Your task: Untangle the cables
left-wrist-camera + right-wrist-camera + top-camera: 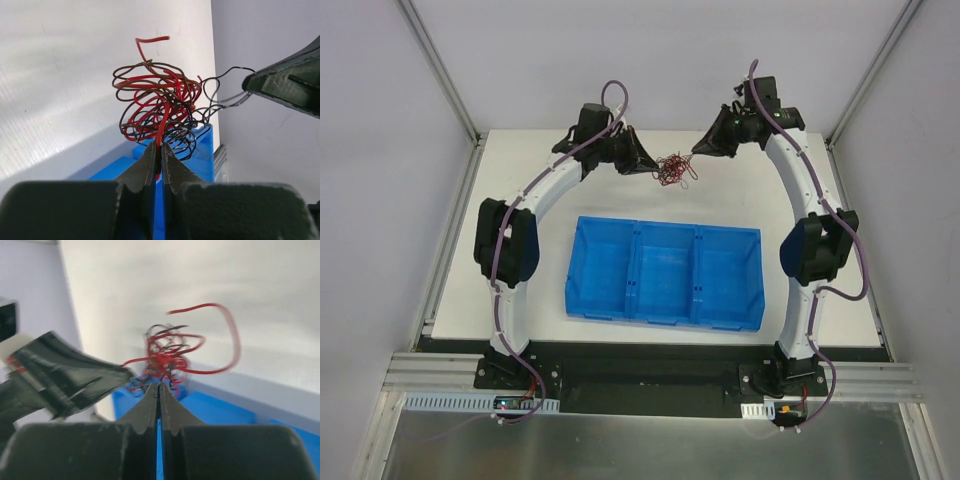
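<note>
My right gripper's black cable goes into the knotted bunch [206,111], and a red end sticks out free. Next, my right gripper grabs that red end [233,335] and lifts.
The cables [675,170] form one knotted bunch of red, dark brown and black wires that hangs in the air between both grippers, above the white table behind the tray. My left gripper [653,168] is shut on a red cable at the bunch's left side; in the left wrist view the red strand [161,125] runs down into the closed tips [160,146]. My right gripper [697,150] is shut on a thin black cable at the bunch's right side [159,385]. In the left wrist view that black strand [227,72] leads to the right gripper [247,82].
A blue tray [660,318] with three compartments lies on the white table [520,330] just in front of the hanging bunch. Grey walls and metal frame posts [445,70] enclose the table on the left, right and back.
</note>
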Motion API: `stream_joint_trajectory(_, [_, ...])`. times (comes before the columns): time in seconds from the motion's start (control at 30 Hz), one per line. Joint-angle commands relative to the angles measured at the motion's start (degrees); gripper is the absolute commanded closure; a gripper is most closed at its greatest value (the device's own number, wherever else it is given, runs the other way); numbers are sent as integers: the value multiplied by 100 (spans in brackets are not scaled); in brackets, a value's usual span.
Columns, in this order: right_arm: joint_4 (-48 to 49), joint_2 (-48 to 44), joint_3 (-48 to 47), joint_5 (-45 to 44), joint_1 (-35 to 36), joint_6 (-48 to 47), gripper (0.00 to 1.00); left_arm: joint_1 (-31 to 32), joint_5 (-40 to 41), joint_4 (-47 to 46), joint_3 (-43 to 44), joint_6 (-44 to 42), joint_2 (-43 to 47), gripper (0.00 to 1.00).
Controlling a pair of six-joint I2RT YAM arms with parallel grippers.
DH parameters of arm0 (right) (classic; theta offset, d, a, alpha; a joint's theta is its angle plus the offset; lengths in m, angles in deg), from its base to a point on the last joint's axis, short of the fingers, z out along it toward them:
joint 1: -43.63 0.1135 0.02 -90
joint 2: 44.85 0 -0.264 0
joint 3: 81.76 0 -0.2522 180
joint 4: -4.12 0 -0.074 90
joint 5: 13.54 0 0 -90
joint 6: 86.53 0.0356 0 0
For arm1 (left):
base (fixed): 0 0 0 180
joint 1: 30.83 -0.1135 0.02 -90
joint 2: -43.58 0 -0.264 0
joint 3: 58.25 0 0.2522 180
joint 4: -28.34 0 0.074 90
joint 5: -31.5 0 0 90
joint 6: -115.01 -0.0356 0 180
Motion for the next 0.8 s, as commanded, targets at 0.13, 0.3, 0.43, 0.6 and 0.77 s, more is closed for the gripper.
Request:
stream_joint_trajectory(0.13, [-1524, -309, -598, -2652, -30, -1197, 99, -411, 393, 419, 28, 1242, 563, 100])
stream_joint_trajectory(0.3, [-1437, -406, -431, -2592, -91, -1232, 97, -499, 111, 418, 327, 1278, 510, 100])
stream_joint_trajectory(0.43, [-798, -441, -133, -1157, -170, -1381, 68, -499, -143, 410, 546, 1357, 475, 100])
stream_joint_trajectory(0.6, [-103, -643, 490, -36, -118, -1565, 40, -499, -328, 418, 749, 1454, 466, 100])
stream_joint_trajectory(0.77, [329, -731, 852, 615, 67, -1926, 37, -491, -408, 418, 820, 1647, 519, 100])
